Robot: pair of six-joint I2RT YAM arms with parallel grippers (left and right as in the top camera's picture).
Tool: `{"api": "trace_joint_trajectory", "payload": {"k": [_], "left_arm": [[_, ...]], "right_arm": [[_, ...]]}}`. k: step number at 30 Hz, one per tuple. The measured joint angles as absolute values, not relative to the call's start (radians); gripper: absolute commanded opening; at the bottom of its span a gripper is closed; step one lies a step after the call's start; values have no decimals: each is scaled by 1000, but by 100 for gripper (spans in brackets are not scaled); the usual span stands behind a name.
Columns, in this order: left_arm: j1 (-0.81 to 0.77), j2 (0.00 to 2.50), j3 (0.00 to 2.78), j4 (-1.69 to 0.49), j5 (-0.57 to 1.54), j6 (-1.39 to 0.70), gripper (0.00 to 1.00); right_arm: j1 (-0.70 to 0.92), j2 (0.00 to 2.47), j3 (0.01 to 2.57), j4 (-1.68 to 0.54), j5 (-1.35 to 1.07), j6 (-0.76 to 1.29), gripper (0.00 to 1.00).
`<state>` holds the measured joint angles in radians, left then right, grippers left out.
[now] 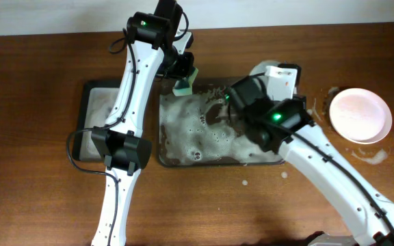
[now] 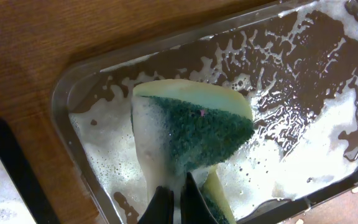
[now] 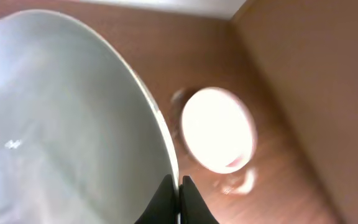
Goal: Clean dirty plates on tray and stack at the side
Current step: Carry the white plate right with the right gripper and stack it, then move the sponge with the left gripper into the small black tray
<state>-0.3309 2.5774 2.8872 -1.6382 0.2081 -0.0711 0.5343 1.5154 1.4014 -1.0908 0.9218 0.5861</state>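
My right gripper should keep carrying the white plate (image 3: pixel 143 93), which it holds by its rim, until the plate rests on the plate stack (image 1: pixel 360 115), because the stack lies open.
My left gripper (image 1: pixel 183 76) (image 2: pixel 178 198) is shut on a yellow and green sponge (image 1: pixel 185 83) (image 2: pixel 197 124) and holds it over the far left end of the sudsy dark tray (image 1: pixel 183 161) (image 2: pixel 73 106). My right gripper (image 1: pixel 237 102) (image 3: pixel 178 186) is over the tray's right half, shut on the rim of a white plate (image 3: pixel 61 130) that fills the left of the right wrist view. In the overhead view that plate shows as a white edge at the gripper. A pink plate lies on the table to the right of the tray.
A smaller dark tray (image 1: pixel 87 92) (image 2: pixel 5 162) with suds stands left of the large tray, partly under my left arm. Wet suds spots (image 1: pixel 368 157) lie on the wooden table near the pink plate.
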Motion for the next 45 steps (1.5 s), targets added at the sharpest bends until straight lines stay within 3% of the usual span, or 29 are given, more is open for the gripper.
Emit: {"api": "trace_joint_trajectory", "payload": {"k": [10,14,19,23,29,34,45], "left_arm": [[-335,2577,2887,-1637,208,-71,0],[-335,2577,2887,-1634,208,-71,0],[-335,2577,2887,-1633,208,-71,0],[-335,2577,2887,-1628,208,-71,0],[-336,2577,2887,-1607,208,-71,0],[-338,2577,2887,-1597,208,-71,0],[-292,2574,2887,-1686,213,-100,0]], "right_arm": [[-108,1515,1401,-936,75,386,4],[-377,1515,1401,-892,-33,382,4],[-630,1526,1401,-840,4,381,4],[-715,1629,1401,-799,26,381,4],[-717,1822,1401,-721,29,380,5],[-715,1902,1401,-678,-27,377,31],[-648,1798,1433,-817,-264,293,45]]}}
